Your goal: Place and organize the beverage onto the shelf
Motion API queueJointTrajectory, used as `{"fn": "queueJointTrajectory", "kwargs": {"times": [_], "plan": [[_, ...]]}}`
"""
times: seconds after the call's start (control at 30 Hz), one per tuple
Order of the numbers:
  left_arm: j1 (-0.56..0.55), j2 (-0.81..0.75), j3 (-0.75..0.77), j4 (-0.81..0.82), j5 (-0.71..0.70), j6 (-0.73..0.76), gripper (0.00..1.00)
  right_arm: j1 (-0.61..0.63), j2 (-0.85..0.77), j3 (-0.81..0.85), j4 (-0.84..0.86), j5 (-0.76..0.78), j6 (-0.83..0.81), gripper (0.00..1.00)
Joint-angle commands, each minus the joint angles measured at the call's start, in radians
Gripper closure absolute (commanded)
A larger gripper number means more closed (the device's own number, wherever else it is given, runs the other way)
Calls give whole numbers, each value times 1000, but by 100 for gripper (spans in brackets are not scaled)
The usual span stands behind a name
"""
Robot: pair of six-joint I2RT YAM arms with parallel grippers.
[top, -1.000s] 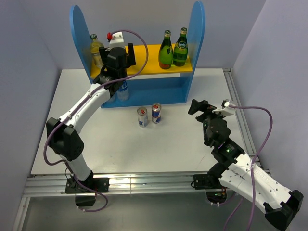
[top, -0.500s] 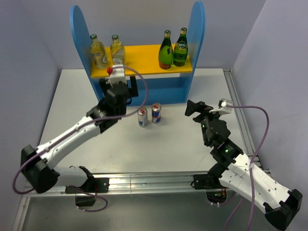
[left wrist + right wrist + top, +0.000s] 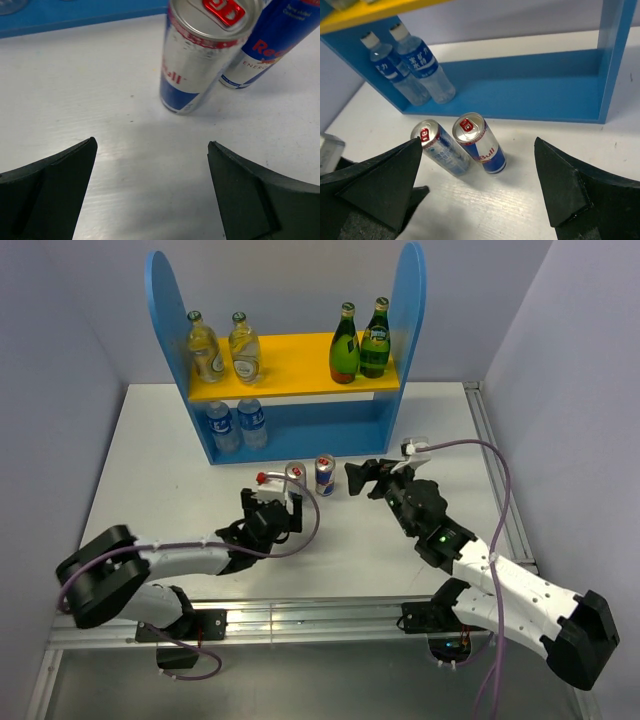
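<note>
The robot's right gripper should wait next to the Red Bull cans (image 3: 312, 477) because they stand close together, while the left gripper first puts its nearer can on the shelf's base (image 3: 300, 432).
The shelf (image 3: 288, 426) has blue side panels, a yellow upper board (image 3: 300, 380) and a blue base. Two pale bottles (image 3: 222, 346) and two green bottles (image 3: 360, 342) stand on the board. Two water bottles (image 3: 236, 425) stand on the base at the left. Two Red Bull cans, the left can (image 3: 296, 482) and the right can (image 3: 325, 475), stand on the table before the shelf. My left gripper (image 3: 278, 500) is open and empty, low and just short of the left can (image 3: 200, 55). My right gripper (image 3: 368, 478) is open and empty, right of the cans (image 3: 482, 145).
The white table (image 3: 200, 500) ends in a metal rail (image 3: 300, 615) at the near side. Grey walls close the back and both sides. The right part of the shelf's base (image 3: 530, 85) holds nothing.
My left gripper left a pale bottle on the yellow board, pulled back from the shelf and came down to the table before the left can. My right gripper moved left toward the cans.
</note>
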Motion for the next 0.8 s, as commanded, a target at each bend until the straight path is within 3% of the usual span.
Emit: {"fn": "queueJointTrajectory", "kwargs": {"times": [0.0,0.23,0.5,0.53,0.57,0.6,0.63,0.67,0.77], "plan": [[2,129,33,301,27,9,1,20,50,21,69,-13,-25,0],[63,402,137,465,56,60,3,23,107,12,100,4,-28,0],[128,551,241,580,44,130,9,23,131,12,109,20,-24,0],[132,577,254,586,38,136,19,23,133,12,109,23,-21,0],[147,598,277,599,42,149,37,23,131,11,110,30,-21,0],[148,598,277,600,43,149,37,23,131,11,110,30,-21,0],[155,603,292,602,44,152,47,24,131,8,110,30,-22,0],[160,608,300,600,39,158,65,24,131,8,112,33,-22,0],[160,605,332,588,29,185,96,23,138,9,112,40,-22,0]]}}
